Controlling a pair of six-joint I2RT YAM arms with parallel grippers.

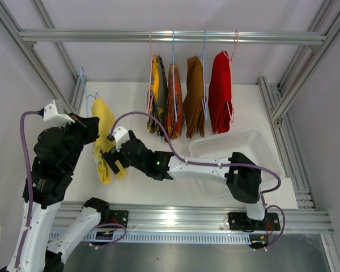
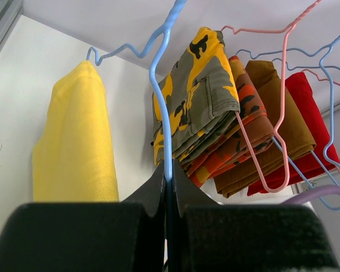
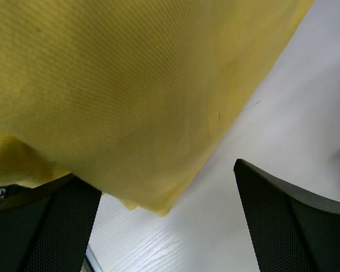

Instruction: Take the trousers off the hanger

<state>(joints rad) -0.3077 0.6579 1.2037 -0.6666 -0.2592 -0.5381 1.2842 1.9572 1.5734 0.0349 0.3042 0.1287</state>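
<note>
The yellow trousers [image 3: 153, 184] are hanging inside the open fingers of my right gripper. I keep going up toward the hanger fold [image 1: 102, 118] until the fingers close on the cloth.
Yellow trousers [image 1: 103, 136] [image 2: 73, 141] hang over a blue hanger [image 2: 161, 85] off the rail, at the left over the table. My left gripper [image 2: 169, 173] [image 1: 85, 126] is shut on that hanger's wire. My right gripper [image 1: 114, 161] [image 3: 164, 190] is open at the trousers' lower end; the yellow cloth [image 3: 130, 90] lies over its left finger [image 3: 51, 226], and its right finger stands apart. Camouflage [image 1: 157, 96], orange-red [image 1: 174, 105], brown [image 1: 195, 99] and red [image 1: 220, 93] trousers hang on hangers from the rail [image 1: 102, 36].
A white mesh basket [image 1: 232, 148] sits on the table at the right, beside my right arm. Aluminium frame posts run along both sides. The white table [image 3: 283, 113] shows below the yellow cloth.
</note>
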